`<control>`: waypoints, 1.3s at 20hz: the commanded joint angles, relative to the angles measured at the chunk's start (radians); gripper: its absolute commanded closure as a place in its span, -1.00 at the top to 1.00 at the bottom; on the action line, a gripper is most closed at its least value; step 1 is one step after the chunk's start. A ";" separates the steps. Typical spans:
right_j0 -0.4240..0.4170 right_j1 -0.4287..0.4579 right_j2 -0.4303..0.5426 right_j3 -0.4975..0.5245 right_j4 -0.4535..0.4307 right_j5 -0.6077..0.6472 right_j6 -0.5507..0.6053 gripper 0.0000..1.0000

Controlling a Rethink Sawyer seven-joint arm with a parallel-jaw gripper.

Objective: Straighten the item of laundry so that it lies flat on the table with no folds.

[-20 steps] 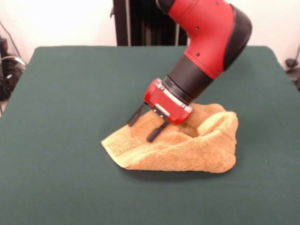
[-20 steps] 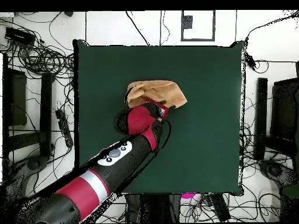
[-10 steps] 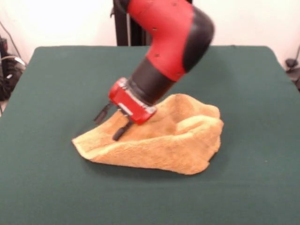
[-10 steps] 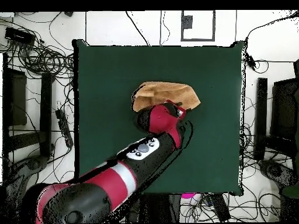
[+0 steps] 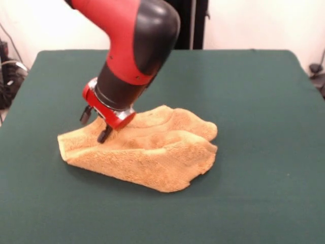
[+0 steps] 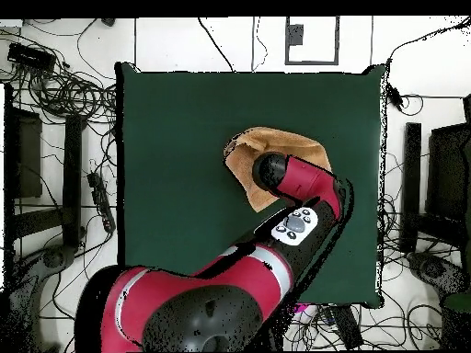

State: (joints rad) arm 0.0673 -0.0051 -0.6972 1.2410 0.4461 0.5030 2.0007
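I expect the whole towel to drag along, still folded, when I pull the towel's fold, because the towel's layers are bunched along a raised line.
The orange-tan towel lies crumpled in a low mound left of the middle of the dark green table, with folds and a raised ridge along its length. No white label shows. My gripper points down at the towel's left end. Its two dark fingers stand apart. The nearer fingertip presses into the cloth, the other is at the towel's back edge. In the overhead view the arm covers the gripper and much of the towel.
The table reaches far beyond the towel on all sides. The black pedestal column stands behind the table's far edge. Cables and dark equipment lie on the floor round the table.
In the front view the gripper has swept left across the table, dragging the towel along. The towel has stretched out longer and lower. The arm has swung round with it.
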 commanded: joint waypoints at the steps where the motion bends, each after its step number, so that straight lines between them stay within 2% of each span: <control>1: 0.000 0.098 0.205 -0.050 -0.094 0.221 -0.013 1.00; 7: 0.035 0.093 0.132 -0.031 -0.117 0.154 0.088 1.00; 13: 0.070 0.069 0.097 0.020 -0.127 0.183 0.155 1.00; 17: 0.046 0.064 0.133 0.020 -0.127 0.270 0.135 1.00; 20: 0.037 0.053 0.154 0.047 -0.128 0.288 0.122 1.00; 26: 0.031 0.001 0.231 0.183 -0.107 0.173 0.124 1.00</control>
State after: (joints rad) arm 0.0849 -0.0263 -0.6761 1.2420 0.3456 0.6138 2.0007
